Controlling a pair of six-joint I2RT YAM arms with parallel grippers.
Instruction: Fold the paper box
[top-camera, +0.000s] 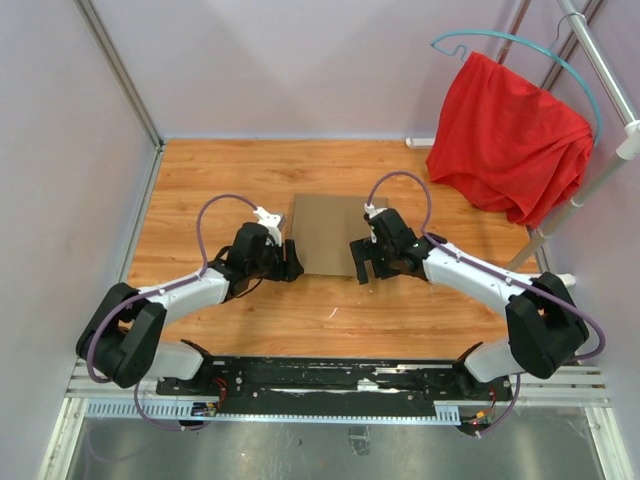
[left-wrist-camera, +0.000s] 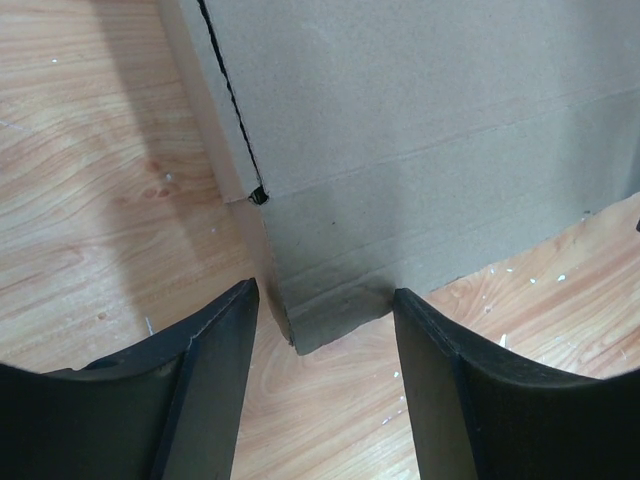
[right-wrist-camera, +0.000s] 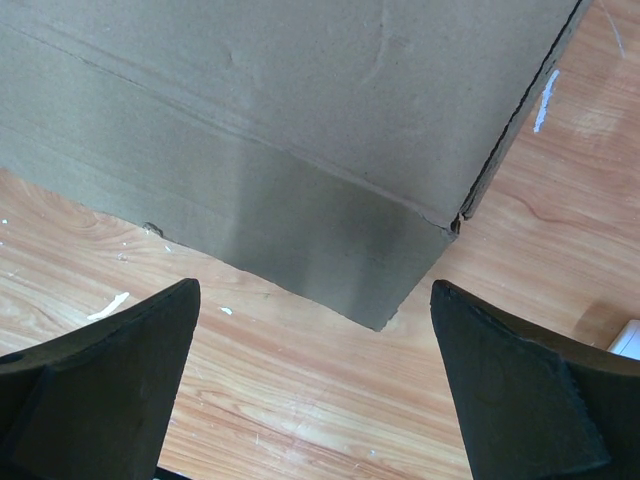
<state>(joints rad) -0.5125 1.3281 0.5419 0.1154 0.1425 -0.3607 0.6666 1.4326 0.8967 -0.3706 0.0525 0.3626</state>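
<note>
Both my grippers are at the paper box's near flap (top-camera: 326, 270), and its far side is free. Next, my right gripper braces the box's far side (top-camera: 338, 196) while my left gripper pushes on the flap.
The paper box (top-camera: 328, 232) is a plain brown cardboard piece standing on the wooden table (top-camera: 220, 170) between my two grippers. My left gripper (top-camera: 290, 268) is closing on its near left corner; in the left wrist view that corner (left-wrist-camera: 320, 310) sits between the black fingers (left-wrist-camera: 215, 370), with a slit and a side flap (left-wrist-camera: 215, 110) above. My right gripper (top-camera: 362, 270) is open at the near right corner; in the right wrist view the corner (right-wrist-camera: 385, 300) lies ahead of the spread fingers (right-wrist-camera: 520, 390), untouched.
A red cloth (top-camera: 510, 135) hangs on a teal hanger (top-camera: 520, 40) from a metal rack (top-camera: 600, 60) at the back right. Grey walls (top-camera: 70, 120) enclose the table on the left and back. White specks (right-wrist-camera: 108, 304) lie on the wood.
</note>
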